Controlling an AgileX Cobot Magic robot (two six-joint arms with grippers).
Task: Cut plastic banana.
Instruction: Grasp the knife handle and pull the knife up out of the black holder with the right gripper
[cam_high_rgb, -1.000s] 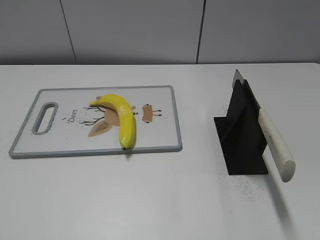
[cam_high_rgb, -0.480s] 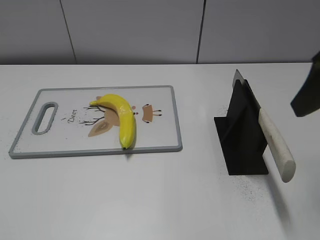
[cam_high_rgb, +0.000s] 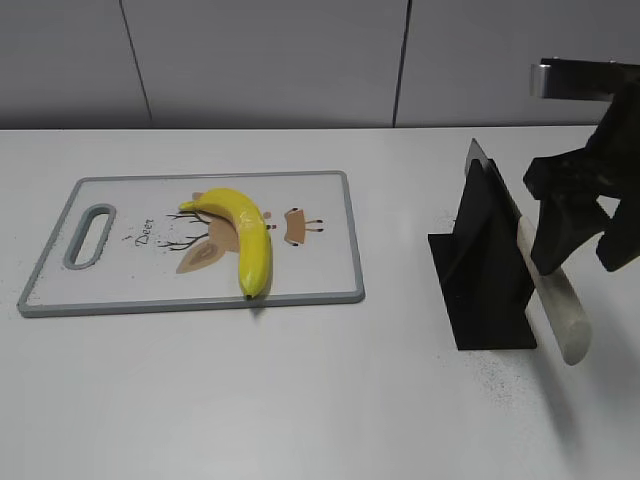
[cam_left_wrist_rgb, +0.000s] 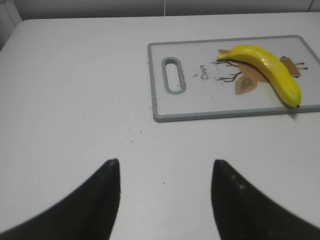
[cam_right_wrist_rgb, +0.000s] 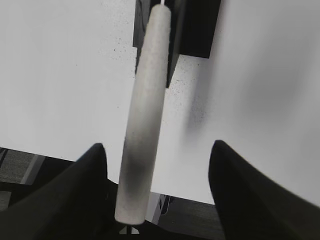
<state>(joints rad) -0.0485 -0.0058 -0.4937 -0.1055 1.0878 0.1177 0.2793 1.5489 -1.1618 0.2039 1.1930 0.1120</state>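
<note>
My gripper will lift the knife (cam_high_rgb: 554, 298) free while the black stand stays put, because a grey blade edge (cam_high_rgb: 478, 151) pokes out of the stand's open top.
The plastic banana (cam_high_rgb: 243, 232) is glossy yellow and curved. It lies on the white cutting board (cam_high_rgb: 120, 280), its dark tip near the front edge; it also shows in the left wrist view (cam_left_wrist_rgb: 270, 72). A knife with a cream handle (cam_high_rgb: 555, 300) rests slanted in a black stand (cam_high_rgb: 485, 270). My right gripper (cam_high_rgb: 578, 255) is open and hangs just above the handle; in the right wrist view the handle (cam_right_wrist_rgb: 145, 115) lies between the open fingers (cam_right_wrist_rgb: 157, 152), close to the left one. My left gripper (cam_left_wrist_rgb: 165, 165) is open and empty over bare table, left of the board.
The cutting board (cam_left_wrist_rgb: 225, 114) has a grey rim and a handle slot (cam_left_wrist_rgb: 173, 82) at its left end. The black stand (cam_right_wrist_rgb: 197, 27) sits on the table's right side. Dark specks dot the white table.
My right arm has come in from the right edge and lowered over the knife handle. The banana, board and knife have not moved.
</note>
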